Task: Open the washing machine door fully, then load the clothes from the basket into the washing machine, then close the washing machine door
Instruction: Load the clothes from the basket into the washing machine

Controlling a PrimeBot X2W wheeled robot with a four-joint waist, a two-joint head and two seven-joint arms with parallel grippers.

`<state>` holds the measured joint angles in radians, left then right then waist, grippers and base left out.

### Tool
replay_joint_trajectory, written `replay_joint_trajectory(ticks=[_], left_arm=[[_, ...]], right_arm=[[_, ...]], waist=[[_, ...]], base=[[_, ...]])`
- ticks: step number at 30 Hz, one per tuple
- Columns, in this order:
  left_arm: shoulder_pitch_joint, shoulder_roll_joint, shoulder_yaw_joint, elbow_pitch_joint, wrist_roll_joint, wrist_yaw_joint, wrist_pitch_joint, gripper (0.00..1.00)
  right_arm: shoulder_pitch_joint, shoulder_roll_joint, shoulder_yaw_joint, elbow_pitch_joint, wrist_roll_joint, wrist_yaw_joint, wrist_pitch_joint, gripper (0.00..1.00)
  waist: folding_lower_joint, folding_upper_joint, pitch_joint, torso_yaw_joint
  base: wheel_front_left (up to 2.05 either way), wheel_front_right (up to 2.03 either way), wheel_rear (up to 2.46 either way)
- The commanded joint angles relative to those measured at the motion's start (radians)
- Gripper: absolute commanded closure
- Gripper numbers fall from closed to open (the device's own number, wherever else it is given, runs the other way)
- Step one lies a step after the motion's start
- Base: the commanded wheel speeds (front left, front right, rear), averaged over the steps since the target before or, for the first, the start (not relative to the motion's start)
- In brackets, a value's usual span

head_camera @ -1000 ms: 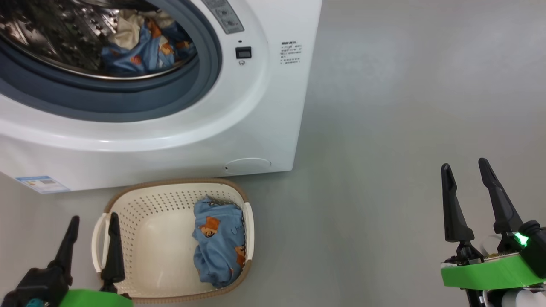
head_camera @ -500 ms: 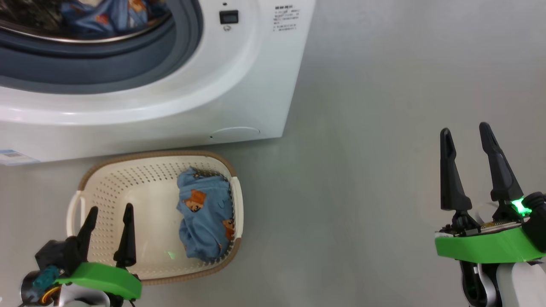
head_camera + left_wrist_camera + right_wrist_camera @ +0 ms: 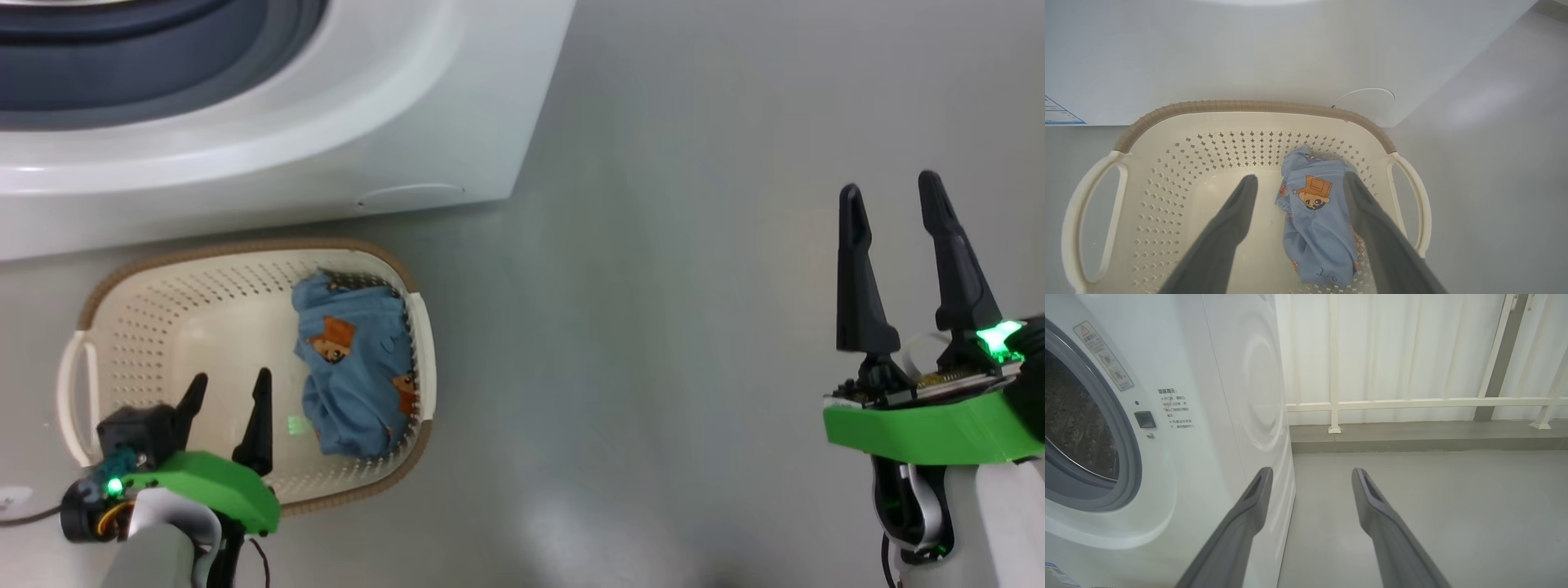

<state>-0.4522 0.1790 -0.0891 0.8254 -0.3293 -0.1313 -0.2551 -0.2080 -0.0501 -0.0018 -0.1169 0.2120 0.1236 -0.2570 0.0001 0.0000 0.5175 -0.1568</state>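
Note:
The light blue clothes should come up in one piece when I lift them, hang down at both ends and leave the basket empty, because their loose folds bunch together.
The cream perforated basket stands on the floor against the washing machine. One bundle of light blue clothes with orange figures lies against its right wall. My left gripper hangs open over the basket's near left part, empty. In the left wrist view the left gripper points down at the clothes inside the basket, its right finger beside the bundle. My right gripper stands open and empty over bare floor far to the right. The washing machine door is out of view.
The right wrist view looks past the right gripper at the washing machine's front corner and its open drum mouth. A white railing runs along the back. A round flap sits low on the front.
The head camera has tipped down, so the washer and basket slid up the picture. My left gripper has moved from the basket's left handle inward over its floor, still open.

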Motion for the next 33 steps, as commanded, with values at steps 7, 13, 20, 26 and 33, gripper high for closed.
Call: replay_joint_trajectory(ticks=[7, 13, 20, 26, 33], left_arm=[[-0.101, 0.057, -0.055, 0.108, -0.049, 0.001, -0.007, 0.00], [-0.174, 0.070, -0.135, 0.206, -0.093, 0.001, -0.007, 0.00], [-0.241, 0.084, -0.243, 0.299, -0.167, 0.001, 0.002, 0.00], [-0.268, 0.098, -0.314, 0.326, -0.233, 0.001, 0.037, 0.00], [-0.300, 0.132, -0.386, 0.335, -0.306, 0.001, 0.097, 0.00]], right_arm=[[-0.062, 0.000, 0.039, -0.033, 0.030, 0.007, -0.005, 0.00], [-0.094, 0.000, 0.055, -0.039, 0.043, 0.007, -0.005, 0.00], [-0.119, 0.000, 0.068, -0.042, 0.057, 0.007, -0.005, 0.00], [-0.128, 0.000, 0.079, -0.045, 0.066, 0.007, -0.005, 0.00], [-0.139, 0.000, 0.094, -0.052, 0.080, 0.007, -0.005, 0.00]], waist=[[-0.0001, 0.0000, 0.115, -0.048], [-0.0001, 0.0000, 0.167, -0.066], [-0.0001, 0.0000, 0.214, -0.082], [-0.0001, 0.0000, 0.239, -0.093], [-0.0001, 0.0000, 0.272, -0.115]], base=[[0.00, 0.00, 0.00], [0.00, 0.00, 0.00], [0.00, 0.00, 0.00], [0.00, 0.00, 0.00], [0.00, 0.00, 0.00]])
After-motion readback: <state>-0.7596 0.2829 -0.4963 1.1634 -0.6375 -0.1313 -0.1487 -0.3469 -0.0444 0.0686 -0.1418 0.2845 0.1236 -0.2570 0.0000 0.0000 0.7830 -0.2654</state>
